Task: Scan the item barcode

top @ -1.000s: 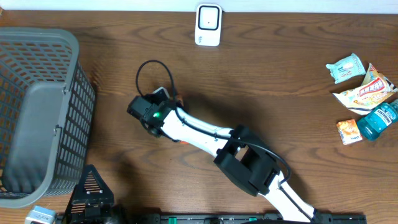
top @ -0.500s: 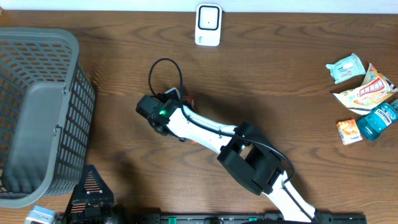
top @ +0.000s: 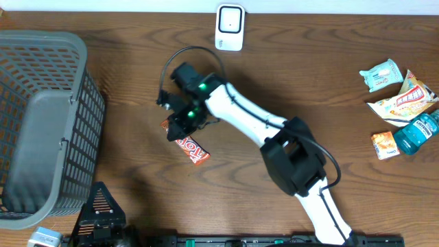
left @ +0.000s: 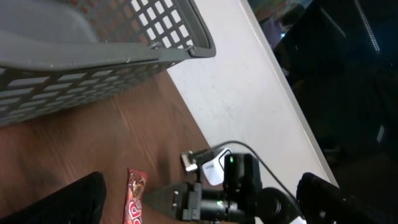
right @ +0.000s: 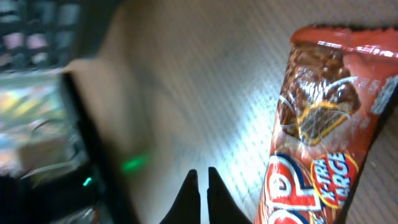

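I should open my right gripper's closed fingers over the bar's middle point(top: 188, 145) and take hold of it there before scanning, because they are now next to the red chocolate bar point(right: 317, 127).
A red chocolate bar point(top: 192, 148) lies flat on the brown table point(top: 309, 75), left of the middle. My right gripper point(top: 177, 122) hovers at the bar's upper end, shut with nothing in it. In the right wrist view its fingertips point(right: 199, 185) are pressed together and the bar point(right: 323, 124) lies just to their right. A white scanner point(top: 230, 27) stands at the far edge. My left gripper point(top: 99, 214) waits wide open at the near left edge. From the left wrist view the bar point(left: 134, 198) shows between the spread fingers point(left: 74, 202). No barcode is visible.
A grey mesh basket point(top: 41, 123) fills the left side, and its rim point(left: 124, 59) shows in the left wrist view. At the right edge lie a wipes packet point(top: 379, 74), a snack bag point(top: 405, 101), a blue bottle point(top: 420, 132) and a small orange box point(top: 385, 145).
The right arm has swung toward the far side of the table, uncovering the chocolate bar. Its jaws have closed on nothing. The left arm has not moved.
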Controlling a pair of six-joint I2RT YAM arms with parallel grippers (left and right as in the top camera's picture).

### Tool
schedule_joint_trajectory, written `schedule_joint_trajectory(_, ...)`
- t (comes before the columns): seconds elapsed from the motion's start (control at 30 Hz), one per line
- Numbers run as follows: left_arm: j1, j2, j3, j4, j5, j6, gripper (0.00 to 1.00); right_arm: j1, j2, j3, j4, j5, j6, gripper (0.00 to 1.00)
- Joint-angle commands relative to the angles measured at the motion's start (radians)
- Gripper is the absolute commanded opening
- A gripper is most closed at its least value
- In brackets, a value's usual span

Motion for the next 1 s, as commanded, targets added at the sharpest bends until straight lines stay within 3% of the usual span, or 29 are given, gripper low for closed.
schedule_joint_trajectory(0.0, 0.004, -0.005, 0.007, 0.002, -0.013, 0.023, 0.98, -0.058, 0.017, -0.098, 0.035, -0.201, -0.108, 0.02)
schedule_joint_trajectory(0.03, 0.004, -0.005, 0.007, 0.002, -0.013, 0.024, 0.98, -0.061, 0.017, -0.111, 0.032, -0.158, -0.108, 0.03)
schedule_joint_trajectory(0.13, 0.004, -0.005, 0.007, 0.002, -0.013, 0.024, 0.98, -0.052, 0.013, -0.115, -0.012, -0.035, -0.119, 0.25)
schedule_joint_trajectory(0.17, 0.004, -0.005, 0.007, 0.002, -0.013, 0.024, 0.98, -0.045, 0.005, -0.113, -0.021, -0.029, -0.145, 0.45)
schedule_joint_trajectory(0.3, 0.004, -0.005, 0.007, 0.001, -0.013, 0.024, 0.98, -0.01, -0.035, -0.111, -0.006, 0.071, -0.13, 0.59)
schedule_joint_trajectory(0.4, 0.004, -0.005, 0.007, 0.001, -0.013, 0.024, 0.98, 0.027, -0.074, -0.111, -0.006, 0.302, -0.033, 0.7)
schedule_joint_trajectory(0.43, 0.004, -0.005, 0.007, 0.001, -0.013, 0.024, 0.98, 0.04, -0.083, -0.111, -0.006, 0.362, -0.011, 0.89)
schedule_joint_trajectory(0.47, 0.004, -0.005, 0.006, 0.001, -0.013, 0.024, 0.98, 0.055, -0.092, -0.111, -0.003, 0.42, 0.006, 0.99)
schedule_joint_trajectory(0.7, 0.004, -0.005, 0.006, 0.001, -0.013, 0.024, 0.98, 0.149, -0.092, -0.118, 0.1, 0.539, 0.018, 0.99)
schedule_joint_trajectory(0.8, 0.004, -0.005, 0.006, 0.001, -0.013, 0.024, 0.98, 0.189, -0.092, -0.119, 0.13, 0.613, -0.006, 0.52)
schedule_joint_trajectory(0.83, 0.004, -0.005, 0.006, 0.001, -0.013, 0.024, 0.98, 0.2, -0.09, -0.119, 0.13, 0.655, -0.005, 0.46)
schedule_joint_trajectory(0.97, 0.004, -0.005, 0.006, 0.001, -0.013, 0.024, 0.98, 0.251, -0.061, -0.119, 0.117, 0.936, 0.064, 0.51)
